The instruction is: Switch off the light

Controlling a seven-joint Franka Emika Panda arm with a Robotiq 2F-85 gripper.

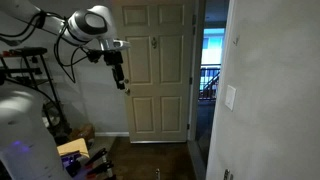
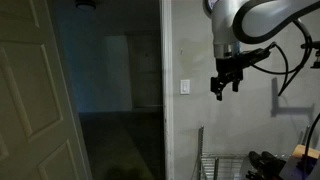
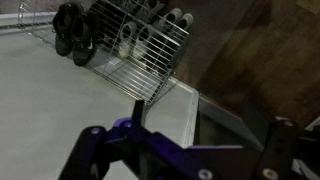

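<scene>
My gripper still needs to reach across to the switch before it can press it. The near wall [image 1: 272, 100] will then darken to a faint bluish tone, because the window [image 1: 212, 50] beyond the doorway glows blue.
The room is dim and no lamp shows lit. The switch [image 2: 185, 87] is a small white upright plate on the wall beside a dark doorway; it also shows in an exterior view [image 1: 231, 97] on the near wall. My gripper [image 2: 225, 89] hangs in the air a short way beside the switch at about its height, apart from it. It also shows in an exterior view [image 1: 121, 81]. Its fingers stand apart and hold nothing. In the wrist view the gripper [image 3: 205, 132] looks down at the floor, and the switch is out of view.
A white panelled door [image 1: 155, 65] is shut behind the arm; another door leaf [image 2: 30, 100] stands open by the dark doorway [image 2: 110, 90]. A wire rack with shoes [image 3: 130, 40] stands on the floor below the gripper. A blue-lit window [image 1: 210, 60] glows.
</scene>
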